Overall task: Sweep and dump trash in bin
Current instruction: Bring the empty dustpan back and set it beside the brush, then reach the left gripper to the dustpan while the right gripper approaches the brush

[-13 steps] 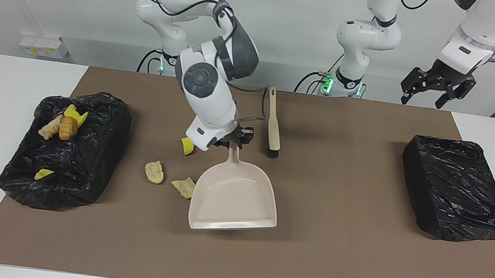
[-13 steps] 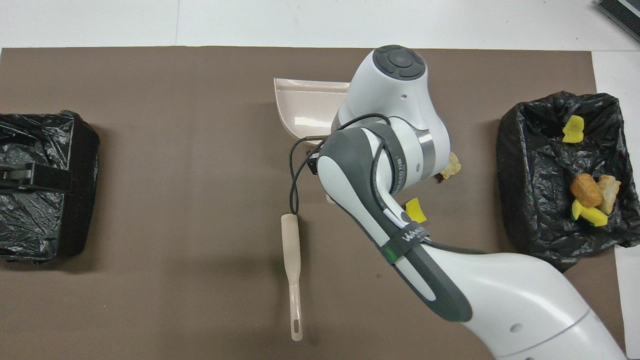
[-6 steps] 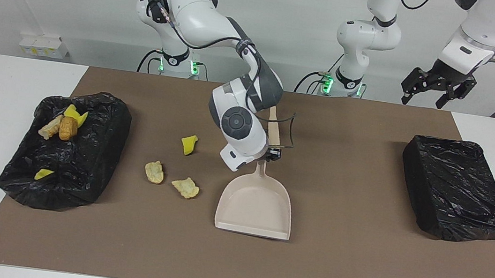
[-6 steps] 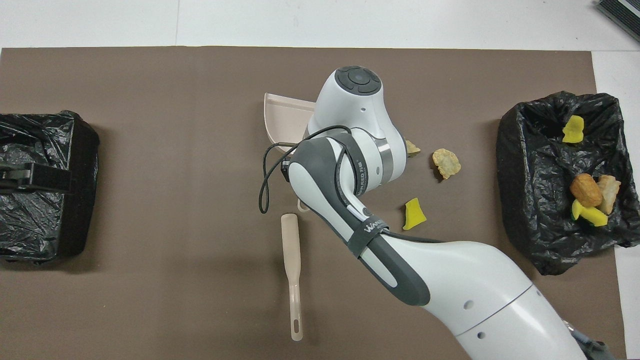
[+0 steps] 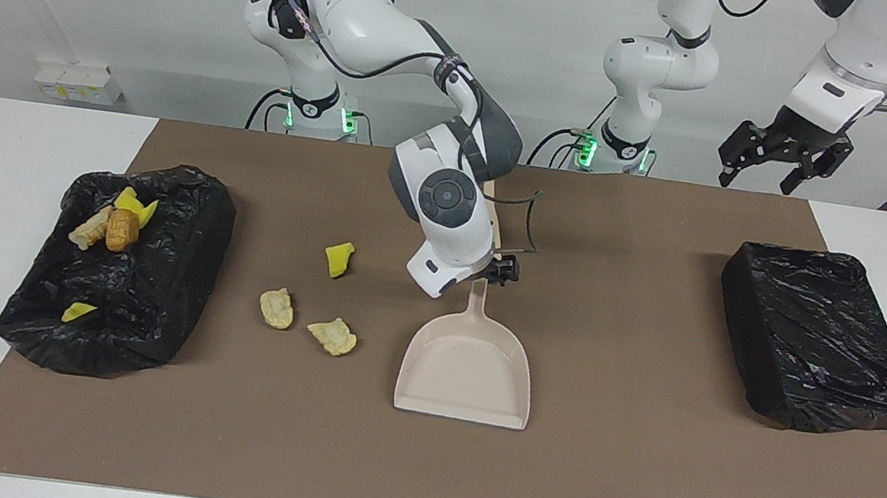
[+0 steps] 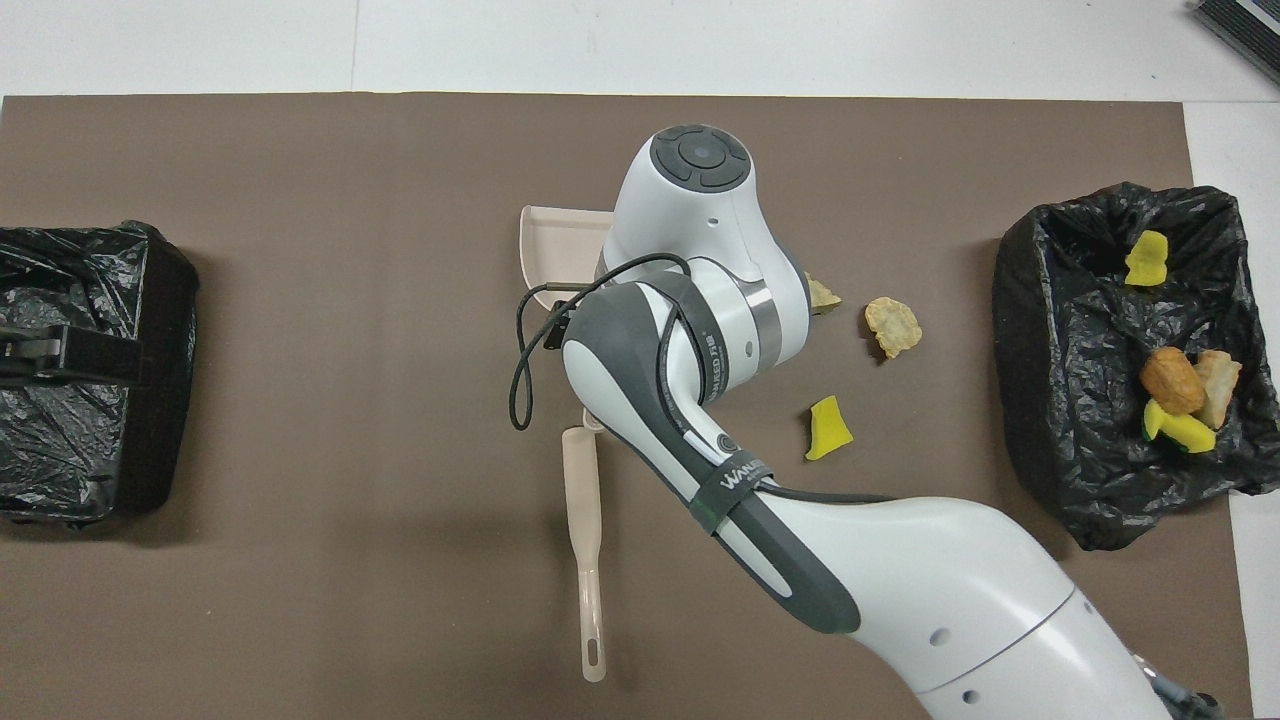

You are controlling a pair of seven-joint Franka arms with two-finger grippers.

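My gripper will turn up hidden golden-brown crusts when it sweeps the beige chunks (image 6: 823, 296), because they lie with pale, uneven sides (image 6: 893, 324) up.
The beige dustpan (image 5: 467, 366) (image 6: 560, 250) lies flat mid-mat, its mouth pointing away from the robots. My right gripper (image 5: 491, 276) is at the top of its handle. Loose trash lies between the dustpan and the bin (image 5: 149, 306) (image 6: 1080, 400) at the right arm's end: a yellow wedge (image 5: 338, 259) (image 6: 828, 428) and two beige chunks (image 5: 276, 307) (image 5: 333, 335). The bin holds a golden-brown nugget (image 5: 122, 230) (image 6: 1170, 378), yellow pieces and a pale chunk. The brush (image 6: 583, 540) lies nearer the robots, its head in plain sight from overhead. My left gripper (image 5: 784, 160) waits open, high up.
A second black-lined bin (image 5: 822, 338) (image 6: 90, 400) sits at the left arm's end of the brown mat (image 5: 636, 476). The right arm's cable (image 6: 520, 370) loops beside the dustpan handle.
The right arm has carried the dustpan away from the beige chunks toward the left arm's end and laid it flat and square on the mat. The left arm has not moved.
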